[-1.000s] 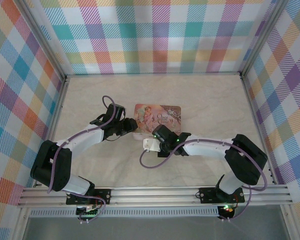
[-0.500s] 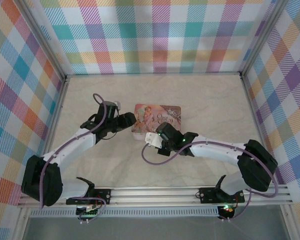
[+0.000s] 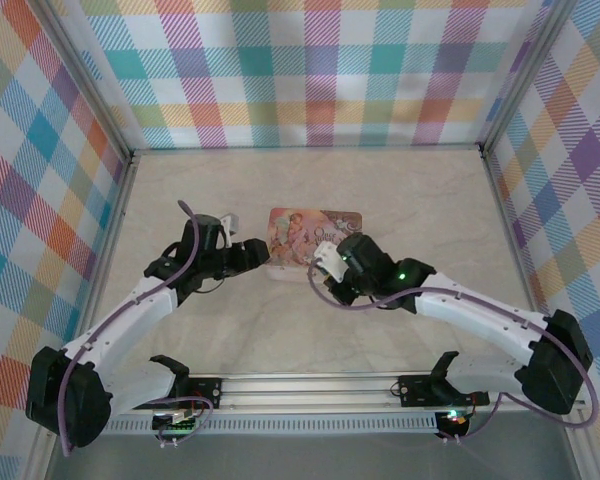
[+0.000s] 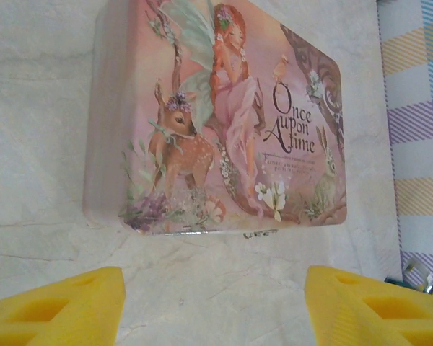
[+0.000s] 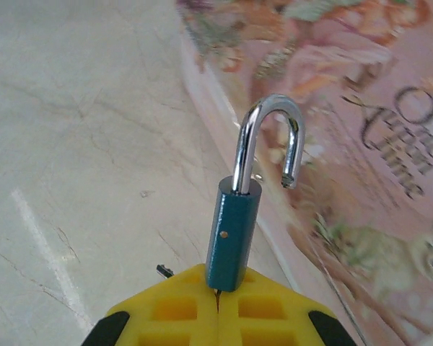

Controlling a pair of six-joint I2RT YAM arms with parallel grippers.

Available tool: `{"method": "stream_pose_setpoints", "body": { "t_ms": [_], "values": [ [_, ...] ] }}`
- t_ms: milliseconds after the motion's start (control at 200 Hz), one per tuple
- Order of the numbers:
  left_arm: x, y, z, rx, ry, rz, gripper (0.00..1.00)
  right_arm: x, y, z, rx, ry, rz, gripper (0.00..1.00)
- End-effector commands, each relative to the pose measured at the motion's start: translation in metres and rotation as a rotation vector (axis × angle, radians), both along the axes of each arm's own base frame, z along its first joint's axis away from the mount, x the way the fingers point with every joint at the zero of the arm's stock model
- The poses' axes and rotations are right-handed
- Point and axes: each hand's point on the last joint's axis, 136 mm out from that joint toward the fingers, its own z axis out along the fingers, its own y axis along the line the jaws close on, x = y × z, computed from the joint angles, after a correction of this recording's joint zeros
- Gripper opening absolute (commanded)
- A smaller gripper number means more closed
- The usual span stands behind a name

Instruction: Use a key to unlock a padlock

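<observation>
My right gripper should keep carrying the padlock, as the shackle's loose end (image 5: 289,180) is clear of the padlock's body, and let go of it on the free marble (image 3: 402,230) beside the tin.
The padlock (image 5: 233,234) is a small teal cylinder with a silver shackle (image 5: 269,137). The shackle stands open, one end free. The padlock stands just past my right gripper (image 5: 218,297), whose yellow fingers are shut on the key (image 5: 217,298), a thin dark sliver running into the padlock's base. In the top view the right gripper (image 3: 323,263) is at the near edge of the pink tin (image 3: 315,230). My left gripper (image 4: 215,303) is open with nothing between its fingers, high over the table just short of the tin (image 4: 224,115). From above, the left gripper (image 3: 263,254) sits by the tin's left end.
The pink illustrated tin lies flat mid-table, lid closed, between the two grippers. A small dark bit (image 5: 163,271) pokes out beside the right fingers. Checked walls (image 3: 310,70) enclose the table on three sides. Bare marble surface (image 3: 420,200) lies right of and behind the tin.
The right gripper has carried the padlock away from the left one, up and right to the tin's near edge. The left arm has stretched out and its gripper has drawn slightly left.
</observation>
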Motion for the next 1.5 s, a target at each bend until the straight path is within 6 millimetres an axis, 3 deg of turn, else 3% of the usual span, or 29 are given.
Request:
{"method": "stream_pose_setpoints", "body": {
  "t_ms": [0,70,110,245,285,310,515,810,1000,1135,1495],
  "values": [
    [-0.007,-0.002,0.002,-0.052,0.028,-0.006,0.68,0.007,-0.021,0.02,0.065,0.067,-0.162,0.01],
    [-0.006,-0.003,0.0,-0.053,0.039,-0.001,0.72,0.021,-0.041,0.025,0.095,0.089,-0.278,0.01],
    [-0.005,-0.001,-0.002,-0.041,0.037,0.007,0.83,0.028,-0.052,0.026,0.115,0.107,-0.335,0.01],
    [-0.003,0.006,-0.008,0.001,0.039,0.032,0.86,0.045,-0.091,0.02,0.141,0.154,-0.515,0.01],
    [-0.003,0.009,-0.01,0.017,0.04,0.047,0.91,0.049,-0.1,0.015,0.141,0.174,-0.557,0.01],
    [-0.002,0.011,-0.012,0.027,0.044,0.056,1.0,0.051,-0.106,0.012,0.142,0.185,-0.582,0.01],
    [0.001,0.013,-0.024,0.054,0.083,0.069,1.0,0.067,-0.143,-0.022,0.143,0.271,-0.759,0.01],
    [0.002,0.015,-0.035,0.073,0.104,0.087,1.0,0.088,-0.16,-0.07,0.174,0.421,-0.892,0.02],
    [0.001,0.02,-0.038,0.09,0.1,0.102,1.0,0.097,-0.159,-0.093,0.198,0.503,-0.925,0.02],
    [0.0,0.02,-0.039,0.088,0.104,0.1,1.0,0.103,-0.152,-0.103,0.256,0.551,-0.937,0.04],
    [0.0,0.024,-0.043,0.101,0.108,0.115,1.0,0.105,-0.164,-0.128,0.224,0.592,-1.016,0.15]
  ]
}}
